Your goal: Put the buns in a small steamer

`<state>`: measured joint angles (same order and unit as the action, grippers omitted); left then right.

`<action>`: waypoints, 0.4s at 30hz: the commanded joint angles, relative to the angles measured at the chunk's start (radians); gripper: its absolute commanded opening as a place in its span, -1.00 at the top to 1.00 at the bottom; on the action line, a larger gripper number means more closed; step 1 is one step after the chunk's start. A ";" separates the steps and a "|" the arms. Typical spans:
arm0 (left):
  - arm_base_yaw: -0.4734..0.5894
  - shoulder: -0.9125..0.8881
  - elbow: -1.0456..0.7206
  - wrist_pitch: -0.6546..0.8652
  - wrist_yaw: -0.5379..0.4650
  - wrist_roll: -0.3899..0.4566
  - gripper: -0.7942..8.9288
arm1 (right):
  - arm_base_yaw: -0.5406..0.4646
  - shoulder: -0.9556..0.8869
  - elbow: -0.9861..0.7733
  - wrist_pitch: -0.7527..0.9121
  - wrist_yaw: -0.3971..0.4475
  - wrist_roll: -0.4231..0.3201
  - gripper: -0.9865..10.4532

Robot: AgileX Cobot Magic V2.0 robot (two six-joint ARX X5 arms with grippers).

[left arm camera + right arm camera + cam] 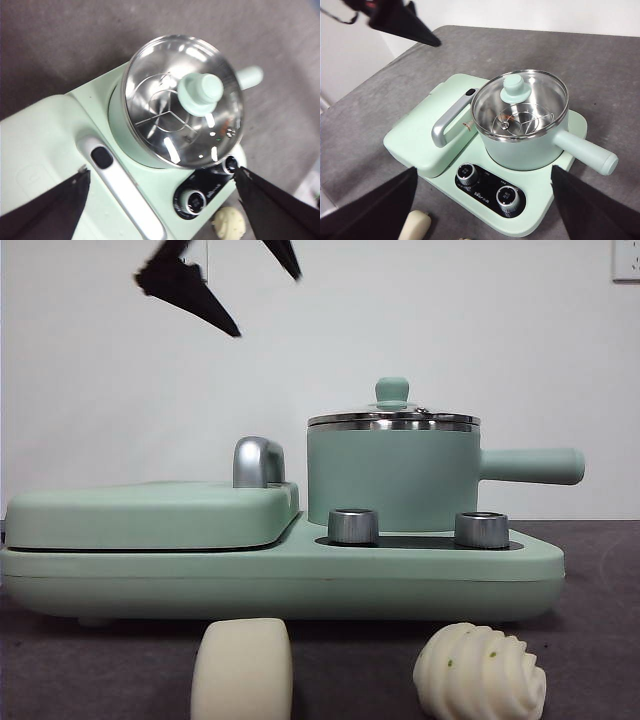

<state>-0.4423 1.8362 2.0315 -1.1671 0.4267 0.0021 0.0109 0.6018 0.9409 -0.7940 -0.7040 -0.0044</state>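
Observation:
I can see that a seam divides the pot's steel ring [394, 422], so the glass lid [365, 413] will come off with only the upper part of the ring when I lift the green knob.
The small steamer [392, 475] is a mint green pot standing on the right half of a green cooker, with its glass lid [392, 418] on and its handle pointing right. Two white buns lie on the table in front: a smooth one [242, 670] and a spiral one with green flecks [480, 672]. My left gripper [268, 306] hangs open high above the cooker, and its wrist view looks down on the lid knob [201, 92] and the spiral bun [229, 223]. Farther forward, my right gripper [483, 170] stands open, with the steamer [520, 145] and the smooth bun [415, 225] in its wrist view.
A flat green griddle lid [150, 512] with a chrome handle [257, 462] covers the cooker's left half. Two steel knobs [352, 526] [481, 530] stick out in front of the pot. Dark grey table surrounds the cooker; a white wall is behind.

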 commanded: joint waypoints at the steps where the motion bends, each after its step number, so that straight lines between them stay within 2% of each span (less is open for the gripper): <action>1: -0.042 0.126 0.206 -0.086 -0.052 0.056 -0.12 | 0.001 0.005 0.018 0.007 -0.003 -0.007 0.08; 5: -0.096 0.236 0.336 -0.091 -0.094 0.043 -0.12 | 0.001 0.005 0.018 0.007 -0.003 -0.007 0.08; 8: -0.137 0.288 0.370 -0.072 -0.119 0.042 -0.12 | 0.001 0.005 0.018 0.007 -0.003 -0.007 0.08; 12: -0.190 0.341 0.388 -0.061 -0.203 0.072 -0.12 | 0.001 0.005 0.018 0.007 -0.003 -0.007 0.08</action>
<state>-0.6182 2.1445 2.3798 -1.2343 0.2367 0.0441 0.0109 0.6018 0.9409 -0.7940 -0.7040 -0.0044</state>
